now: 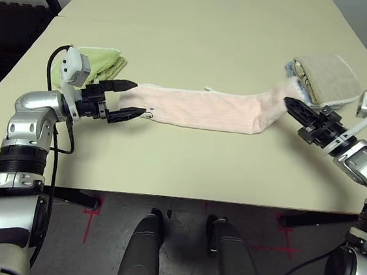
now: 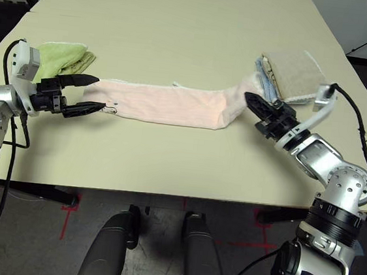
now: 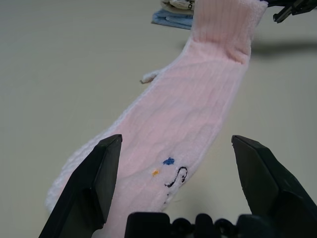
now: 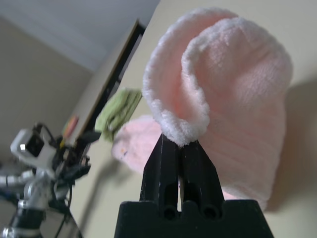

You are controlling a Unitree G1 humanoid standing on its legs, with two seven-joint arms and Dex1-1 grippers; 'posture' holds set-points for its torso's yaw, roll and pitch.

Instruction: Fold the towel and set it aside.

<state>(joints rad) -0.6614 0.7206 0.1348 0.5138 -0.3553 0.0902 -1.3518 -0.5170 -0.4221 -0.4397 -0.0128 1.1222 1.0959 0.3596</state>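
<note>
The dark drawing [image 1: 148, 114] stops at the edge of the towel [image 1: 193, 109], so I expect the towel to show the hidden rest of the drawing when I fold this end over.
The towel [image 1: 199, 108] is a pale pink terry cloth stretched as a long narrow band across the table. Its left end lies flat, with a small dark drawing [image 3: 176, 176] on it. My left gripper [image 1: 139, 99] is open, one black finger on each side of that end, gripping nothing. The towel's right end is raised off the table and curls over in a loop [image 4: 223, 74]. My right gripper [image 1: 288, 102] is shut on the white-edged rim of that loop [image 4: 179, 133].
A light green folded towel [image 1: 102, 63] lies just behind my left gripper. Folded beige-and-blue towels [image 1: 324, 77] sit behind my right gripper. Bare tabletop [image 1: 181, 157] stretches from the band to the table's front edge, and more lies behind it.
</note>
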